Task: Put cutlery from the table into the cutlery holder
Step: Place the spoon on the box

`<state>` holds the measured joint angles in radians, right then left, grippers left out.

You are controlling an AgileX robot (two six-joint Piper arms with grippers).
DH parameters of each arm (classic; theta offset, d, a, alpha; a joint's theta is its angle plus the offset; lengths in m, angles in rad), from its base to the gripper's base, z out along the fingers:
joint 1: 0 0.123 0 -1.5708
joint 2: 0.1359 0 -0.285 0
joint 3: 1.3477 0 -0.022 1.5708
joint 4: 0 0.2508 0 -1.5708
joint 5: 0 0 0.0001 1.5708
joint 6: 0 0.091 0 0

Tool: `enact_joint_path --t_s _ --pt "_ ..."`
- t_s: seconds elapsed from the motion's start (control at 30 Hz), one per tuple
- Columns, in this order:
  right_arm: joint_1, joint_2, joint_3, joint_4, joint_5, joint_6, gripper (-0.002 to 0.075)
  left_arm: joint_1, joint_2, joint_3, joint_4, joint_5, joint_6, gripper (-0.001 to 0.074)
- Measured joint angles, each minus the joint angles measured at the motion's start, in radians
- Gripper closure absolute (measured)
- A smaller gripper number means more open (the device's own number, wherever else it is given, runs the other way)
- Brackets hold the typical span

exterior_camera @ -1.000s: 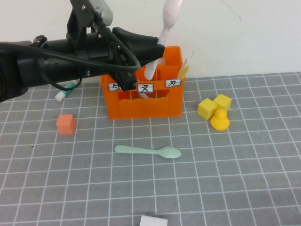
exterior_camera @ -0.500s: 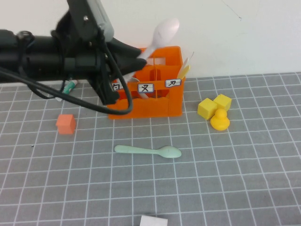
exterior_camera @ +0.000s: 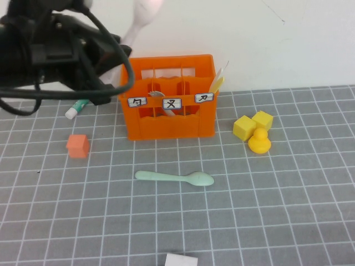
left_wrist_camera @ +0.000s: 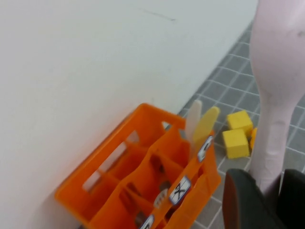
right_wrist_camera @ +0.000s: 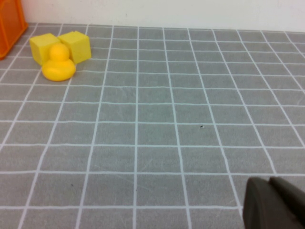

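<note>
My left gripper should turn the pink spoon, which slants above the cutlery holder, upright before it lowers the spoon's handle into the compartment nearest the orange cube.
My left gripper is raised above and to the left of the orange cutlery holder, shut on the handle of the pale pink spoon, whose bowl points up. In the left wrist view the pink spoon rises from between the dark fingers of the left gripper, with the holder below. A mint-green spoon lies flat on the table in front of the holder. A greyish piece shows inside the holder. My right gripper hovers shut over bare grid.
Pale yellow-white sticks stand in the holder's right compartment. A small orange cube and a white marker lie to the left. Two yellow cubes and a yellow duck sit to the right. A white object is at the front edge.
The left arm has swung left and up with the pink spoon, from over the holder's back compartments to beside its left end. The mint-green spoon has not moved.
</note>
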<state>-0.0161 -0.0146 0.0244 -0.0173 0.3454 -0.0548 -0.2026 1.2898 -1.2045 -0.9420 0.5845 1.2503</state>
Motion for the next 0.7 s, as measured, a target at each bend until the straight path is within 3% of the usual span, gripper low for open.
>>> enact_joint_path --t_s 0.27,0.57,0.7 --pt "0.000 0.000 0.000 0.000 0.000 0.000 0.0729 0.000 -0.141 0.204 0.217 -0.286 -0.370 0.0614" --pt "0.000 0.000 0.000 0.000 0.000 0.000 0.0729 0.000 -0.243 0.458 0.927 -0.769 -1.373 0.0614" --pt "0.000 0.000 0.000 0.000 0.000 0.000 0.0729 0.000 -0.225 0.487 1.124 -0.916 -1.550 0.0614"
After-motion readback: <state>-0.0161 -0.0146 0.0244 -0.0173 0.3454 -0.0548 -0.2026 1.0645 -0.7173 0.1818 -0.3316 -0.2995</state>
